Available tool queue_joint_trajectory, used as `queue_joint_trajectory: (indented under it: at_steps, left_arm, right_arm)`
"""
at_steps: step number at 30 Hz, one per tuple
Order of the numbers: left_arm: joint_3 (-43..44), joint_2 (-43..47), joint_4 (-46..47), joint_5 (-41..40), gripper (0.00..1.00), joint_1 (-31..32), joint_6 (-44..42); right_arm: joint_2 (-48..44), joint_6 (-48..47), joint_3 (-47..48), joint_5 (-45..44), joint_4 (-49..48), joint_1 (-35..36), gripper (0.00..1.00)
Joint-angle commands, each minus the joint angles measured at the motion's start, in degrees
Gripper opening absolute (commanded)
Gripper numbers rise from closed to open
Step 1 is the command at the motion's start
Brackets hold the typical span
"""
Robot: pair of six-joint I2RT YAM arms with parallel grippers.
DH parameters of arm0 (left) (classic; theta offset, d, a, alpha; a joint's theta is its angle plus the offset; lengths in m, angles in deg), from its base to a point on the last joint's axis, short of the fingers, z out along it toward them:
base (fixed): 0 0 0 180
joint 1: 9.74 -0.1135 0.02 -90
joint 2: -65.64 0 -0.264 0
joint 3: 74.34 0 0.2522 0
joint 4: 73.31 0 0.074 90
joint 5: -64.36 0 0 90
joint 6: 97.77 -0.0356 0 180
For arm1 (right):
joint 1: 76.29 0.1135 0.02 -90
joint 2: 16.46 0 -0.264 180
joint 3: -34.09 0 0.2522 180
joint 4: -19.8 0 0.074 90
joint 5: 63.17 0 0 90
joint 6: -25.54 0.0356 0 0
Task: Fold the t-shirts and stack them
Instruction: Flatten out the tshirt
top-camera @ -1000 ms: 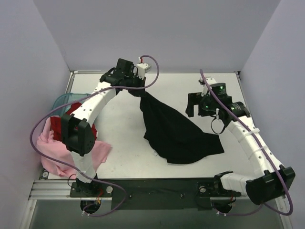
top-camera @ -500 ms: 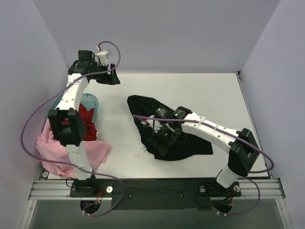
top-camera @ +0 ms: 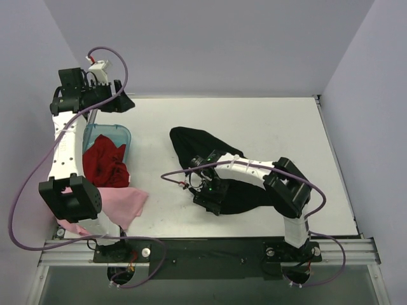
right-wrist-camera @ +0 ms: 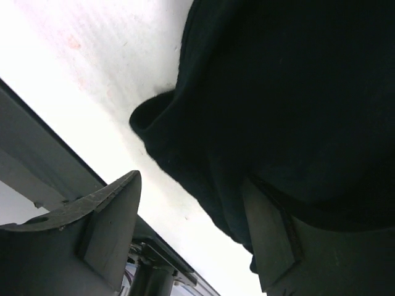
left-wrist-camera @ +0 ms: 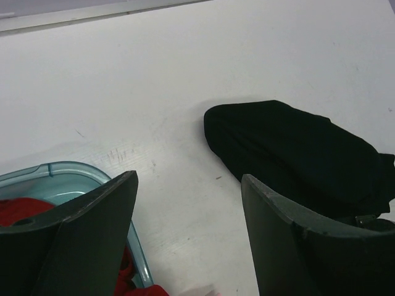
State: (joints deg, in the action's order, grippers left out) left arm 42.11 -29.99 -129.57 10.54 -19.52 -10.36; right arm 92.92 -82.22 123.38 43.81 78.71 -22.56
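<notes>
The black t-shirt [top-camera: 243, 199] is crumpled under my right gripper, so my left gripper should come from the tub to help stretch it by opposite ends.
The black t-shirt [top-camera: 219, 159] lies crumpled at the table's centre. My right gripper [top-camera: 206, 190] is down at its near-left edge. In the right wrist view the jaws [right-wrist-camera: 191, 185] stand apart; the black cloth's [right-wrist-camera: 278, 92] hem lies against the right finger [right-wrist-camera: 271, 240], and bare table shows beside the left one. My left gripper [top-camera: 123, 101] hangs open and empty, high at the far left. Its wrist view shows open fingers [left-wrist-camera: 92, 234], with the black shirt [left-wrist-camera: 296, 154] beyond them. A red t-shirt [top-camera: 105, 162] fills the teal tub [top-camera: 124, 133]. The pale pink t-shirt [top-camera: 124, 203] lies nearer.
The teal tub's rim [left-wrist-camera: 68, 168] shows with red cloth [left-wrist-camera: 18, 209] inside, low left in the left wrist view. Walls enclose the table on three sides. A metal rail [top-camera: 210, 248] runs along the near edge by the arm bases.
My left gripper let go of the black shirt and swung up to the far left. The shirt dropped onto the table. My right arm crossed to its near-left edge, jaws narrowing.
</notes>
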Motion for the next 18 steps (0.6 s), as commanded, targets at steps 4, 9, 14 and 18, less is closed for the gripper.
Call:
queue_joint_trajectory:
  at_steps: [4, 9, 14, 18]
  left_arm:
    - [-2.24, 3.61, -0.83, 2.31, 0.78, -0.50, -2.33]
    - [0.65, 3.62, -2.05, 0.13, 0.78, -1.29, -4.35]
    - [6.46, 3.44, -3.03, -2.96, 0.79, -1.47, -6.81]
    - [8.84, 4.14, 0.21, -10.59, 0.84, -1.47, -7.51]
  right_arm:
    - [5.49, -0.35, 6.54, -0.89, -1.20, 0.84, 0.15]
    - [5.32, 3.60, 24.72, 7.18, 2.13, -1.17, 0.00]
    - [1.20, 20.78, 55.99, 23.45, 0.39, -10.99, 0.00]
    - [-9.84, 37.99, 52.76, 31.35, -13.30, -23.98, 0.00]
